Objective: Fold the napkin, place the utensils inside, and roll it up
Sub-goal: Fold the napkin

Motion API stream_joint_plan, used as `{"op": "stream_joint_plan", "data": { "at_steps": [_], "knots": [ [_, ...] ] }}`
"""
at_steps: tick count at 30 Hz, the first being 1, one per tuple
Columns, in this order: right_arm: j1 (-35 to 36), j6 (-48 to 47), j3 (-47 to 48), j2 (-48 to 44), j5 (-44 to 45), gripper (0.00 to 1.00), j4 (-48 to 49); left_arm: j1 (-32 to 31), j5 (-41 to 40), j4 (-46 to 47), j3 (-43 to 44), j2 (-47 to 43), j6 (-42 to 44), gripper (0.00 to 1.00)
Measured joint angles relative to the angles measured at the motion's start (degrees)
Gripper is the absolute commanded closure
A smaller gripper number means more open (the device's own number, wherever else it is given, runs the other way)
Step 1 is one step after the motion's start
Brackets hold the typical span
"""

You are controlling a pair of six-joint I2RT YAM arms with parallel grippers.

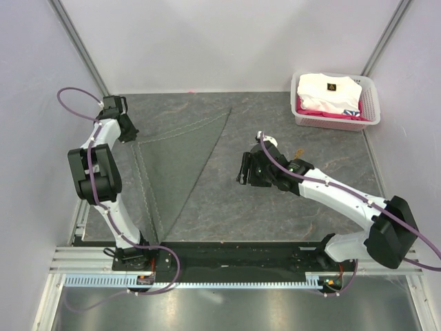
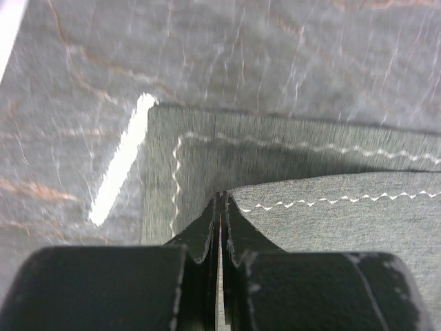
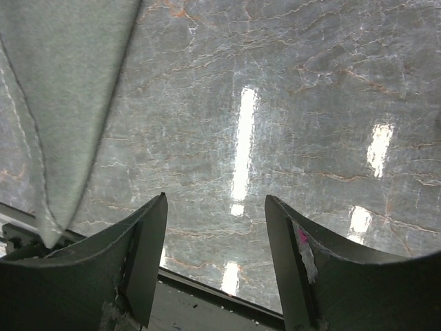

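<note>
The robot's left gripper is pinching the top layer's corner (image 2: 238, 194) just short of the lower layer's corner (image 2: 156, 112), so it should go on pulling that top corner over until the two layers' edges meet, and then let go.
The grey-green napkin (image 1: 180, 165) lies folded into a triangle left of the table's middle. Its square corner points to the far left. There my left gripper (image 1: 129, 129) is shut. In the left wrist view its jaws (image 2: 222, 196) pinch the slightly raised corner of the napkin's top layer (image 2: 344, 227), above the lower layer (image 2: 207, 158). My right gripper (image 1: 242, 169) hovers open over bare table just right of the fold, with nothing between its fingers (image 3: 217, 207). The napkin (image 3: 62, 103) fills that view's upper left. A small gold bit of the spoon (image 1: 298, 151) peeks out beside the right arm.
A white basket (image 1: 373, 110) stands at the far right corner, holding a white folded garment (image 1: 327, 93) on something pink. Pale walls close in on the left, the right and the back. The arms' base rail (image 1: 227, 256) runs along the near edge.
</note>
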Motion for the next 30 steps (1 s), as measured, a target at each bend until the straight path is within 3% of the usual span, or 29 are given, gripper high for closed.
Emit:
{"op": "stream_joint_plan", "data": {
  "at_steps": [30],
  "knots": [
    [0.00, -0.26, 0.00, 3.28, -0.22, 0.32, -0.63, 4.50, 0.61, -0.96, 7.10, 7.82, 3.15, 0.98]
  ]
}}
